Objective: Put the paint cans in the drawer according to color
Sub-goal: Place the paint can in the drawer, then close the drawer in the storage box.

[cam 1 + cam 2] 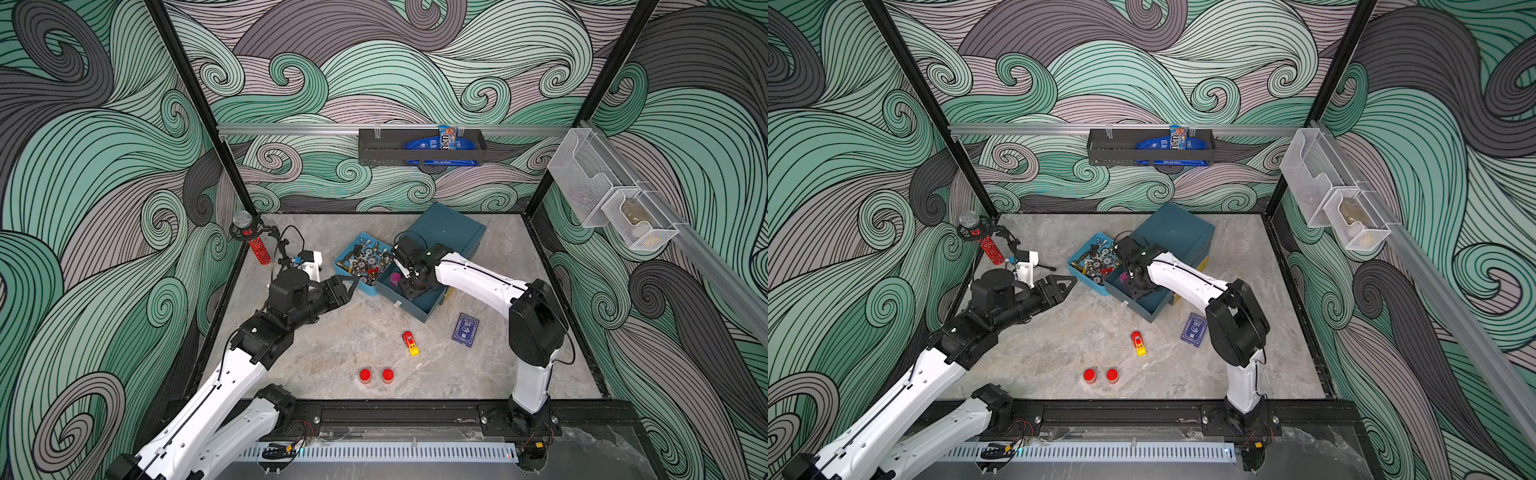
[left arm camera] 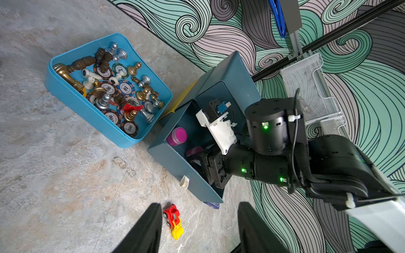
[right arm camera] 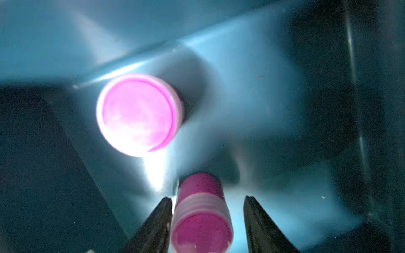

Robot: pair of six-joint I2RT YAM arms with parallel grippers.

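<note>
The open drawer with the magenta cans (image 2: 192,127) sticks out over the lower drawer, so my left gripper should push the drawer front (image 2: 173,164) in before it opens the lower one.
The dark teal drawer unit (image 1: 444,232) stands at the back of the table with one drawer (image 1: 415,311) pulled out. Inside that drawer, one magenta paint can (image 3: 138,114) stands upright near a corner. A second magenta can (image 3: 200,219) sits between the fingers of my right gripper (image 3: 207,198), which reaches down into the drawer; the jaws are open, with a clear gap on one side of the can. Two red paint cans (image 1: 365,375) (image 1: 387,375) stand side by side near the table's front. My left gripper (image 2: 199,204) hovers open and empty to the left of the drawer.
A light blue tray (image 1: 343,253) of chess pieces and chips touches the drawer's left side. A red-and-yellow toy car (image 1: 410,343) and a dark blue card box (image 1: 465,329) lie in front of the drawer. A microphone on a stand (image 1: 253,241) is at the back left.
</note>
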